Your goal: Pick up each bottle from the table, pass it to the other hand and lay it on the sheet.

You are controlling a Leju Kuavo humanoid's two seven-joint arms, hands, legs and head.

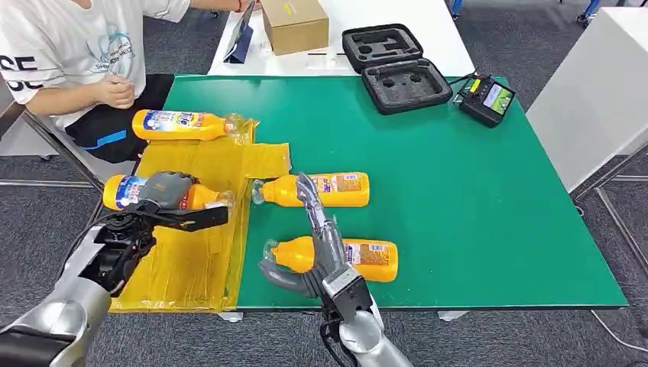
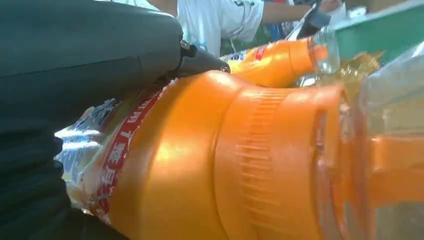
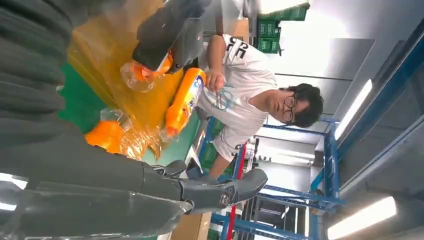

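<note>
The bottle's barcode panel (image 1: 377,254) is turned upward, so the orange bottle will reveal its hidden Tide label when the robot passes it and sets it down on the sheet.
Several orange bottles with clear caps lie about a yellow sheet (image 1: 199,260) on the left of the green table (image 1: 474,214). My left hand (image 1: 170,191) grips one bottle (image 1: 122,191) around its body over the sheet's left side; up close its orange shoulder (image 2: 200,165) is large. Another bottle (image 1: 179,125) (image 3: 184,100) lies at the sheet's far end. Two bottles lie on the green top: one in the middle (image 1: 336,189), one nearer me (image 1: 370,260). My right hand (image 1: 309,256) (image 3: 150,190) hangs open over the near bottle's neck, fingers stretched forward.
A person in a white shirt (image 1: 69,53) sits at the far left corner, close to the sheet. A black foam case (image 1: 397,65), a handheld controller (image 1: 487,99) and a cardboard box (image 1: 295,24) stand at the back. The table's right half is bare green.
</note>
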